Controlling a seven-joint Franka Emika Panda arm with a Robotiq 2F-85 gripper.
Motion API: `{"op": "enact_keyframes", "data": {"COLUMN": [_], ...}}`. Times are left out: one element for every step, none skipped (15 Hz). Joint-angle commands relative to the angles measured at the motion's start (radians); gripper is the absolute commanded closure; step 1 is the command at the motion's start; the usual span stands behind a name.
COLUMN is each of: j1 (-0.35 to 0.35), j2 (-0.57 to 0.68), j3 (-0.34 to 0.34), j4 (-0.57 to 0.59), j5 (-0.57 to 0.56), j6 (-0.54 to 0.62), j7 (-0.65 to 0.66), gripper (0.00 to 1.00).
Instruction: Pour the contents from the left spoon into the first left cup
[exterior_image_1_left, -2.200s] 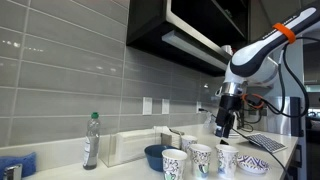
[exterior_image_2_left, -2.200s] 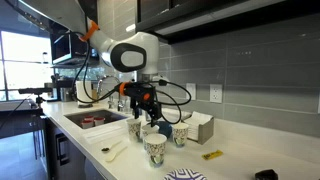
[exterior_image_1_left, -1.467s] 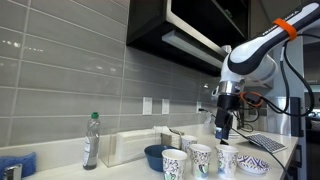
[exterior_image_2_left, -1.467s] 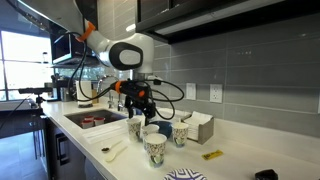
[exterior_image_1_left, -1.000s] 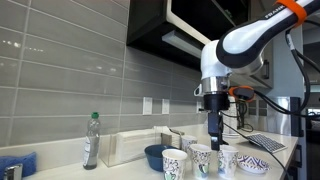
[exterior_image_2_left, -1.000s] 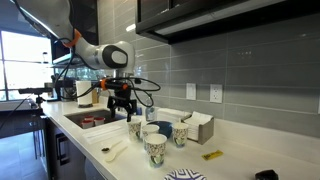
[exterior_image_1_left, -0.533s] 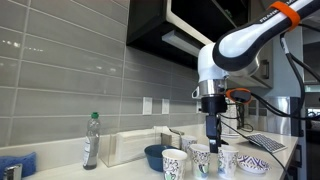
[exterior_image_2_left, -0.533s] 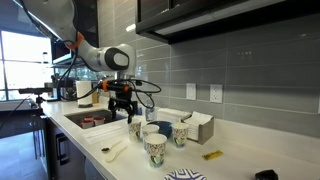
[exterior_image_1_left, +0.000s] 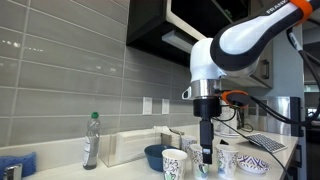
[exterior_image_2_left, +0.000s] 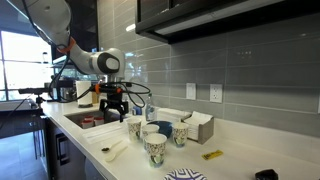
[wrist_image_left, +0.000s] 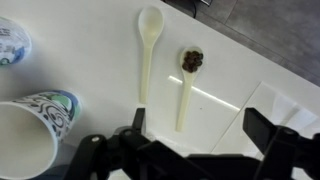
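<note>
The handle of the spoon of dark grains (wrist_image_left: 192, 62) points between my open fingers, so I should keep going down until they straddle that spoon's handle (wrist_image_left: 183, 110), then close.
Two slim pale spoons lie side by side on the white counter. In the wrist view one spoon (wrist_image_left: 187, 88) holds dark grains in its bowl, and an empty spoon (wrist_image_left: 148, 50) lies to its left. They also show in an exterior view (exterior_image_2_left: 112, 152). White paper cups with green markings stand close by, the leftmost (exterior_image_2_left: 135, 128) being nearest the gripper. In the wrist view one cup (wrist_image_left: 30, 130) is at the lower left. My gripper (wrist_image_left: 200, 125) hangs open and empty above the spoon handles. It shows in both exterior views (exterior_image_2_left: 112, 108) (exterior_image_1_left: 206, 150).
A dark blue bowl (exterior_image_1_left: 155, 155) stands behind the cups (exterior_image_1_left: 174, 163). A plastic bottle (exterior_image_1_left: 91, 140) and a pale box (exterior_image_1_left: 130, 147) stand by the tiled wall. A sink (exterior_image_2_left: 90, 120) lies beyond the spoons. The counter edge (wrist_image_left: 250, 40) runs close to the spoons.
The arm has swung away from above the cups toward the spoons and come lower. The gripper has stayed open, and the spoons and cups have not moved.
</note>
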Motion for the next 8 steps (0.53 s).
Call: {"op": "enact_keyframes", "data": {"j1": [0.023, 0.022, 0.023, 0.022, 0.026, 0.026, 0.026, 0.025], "j2": [0.027, 0.036, 0.049, 0.065, 0.038, 0.05, 0.059, 0.066], "j3": [0.043, 0.052, 0.059, 0.061, 0.052, 0.054, 0.054, 0.054], "j4": [-0.018, -0.031, -0.048, -0.057, -0.035, -0.047, -0.052, -0.052], "j5": [-0.04, -0.059, -0.081, -0.099, -0.055, -0.067, -0.071, -0.072], "j6": [0.098, 0.13, 0.177, 0.201, 0.14, 0.165, 0.178, 0.183], "j7": [0.07, 0.096, 0.094, 0.086, 0.068, 0.068, 0.068, 0.068], "gripper": [0.0, 0.0, 0.0, 0.0, 0.0, 0.0, 0.0, 0.0]}}
